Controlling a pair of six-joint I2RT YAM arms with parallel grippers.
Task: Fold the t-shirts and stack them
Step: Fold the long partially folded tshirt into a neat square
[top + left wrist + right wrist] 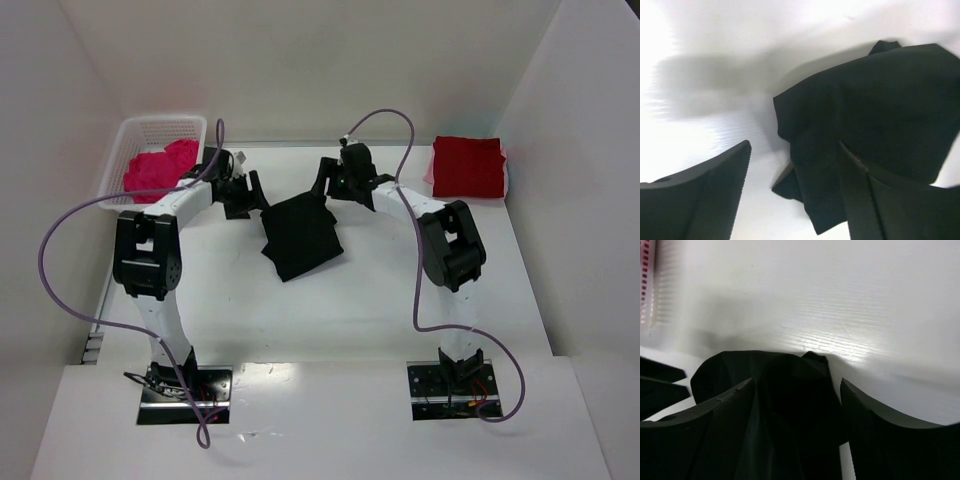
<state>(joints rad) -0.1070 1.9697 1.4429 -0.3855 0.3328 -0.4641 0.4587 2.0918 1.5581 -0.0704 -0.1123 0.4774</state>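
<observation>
The black t-shirt's far edge (292, 203) is slanted and bunched up, so my left gripper should keep the t-shirt in place while my right gripper pulls its corner (322, 203) straight.
The black t-shirt (300, 236) lies folded in a rough square at the middle of the table. My left gripper (254, 198) is at its far left corner, my right gripper (323, 184) at its far right corner. In the left wrist view the left gripper (795, 146) is open, with the shirt's edge (880, 110) lying between the jaws. In the right wrist view the right gripper (797, 383) is open over the black cloth (785, 385). The dark red t-shirt (467, 167) lies folded at the back right. The magenta t-shirt (160, 166) is crumpled in the basket.
The white mesh basket (128, 133) stands at the back left, close to the left arm; its corner shows in the right wrist view (646, 280). White walls enclose the table on three sides. Purple cables loop off both arms.
</observation>
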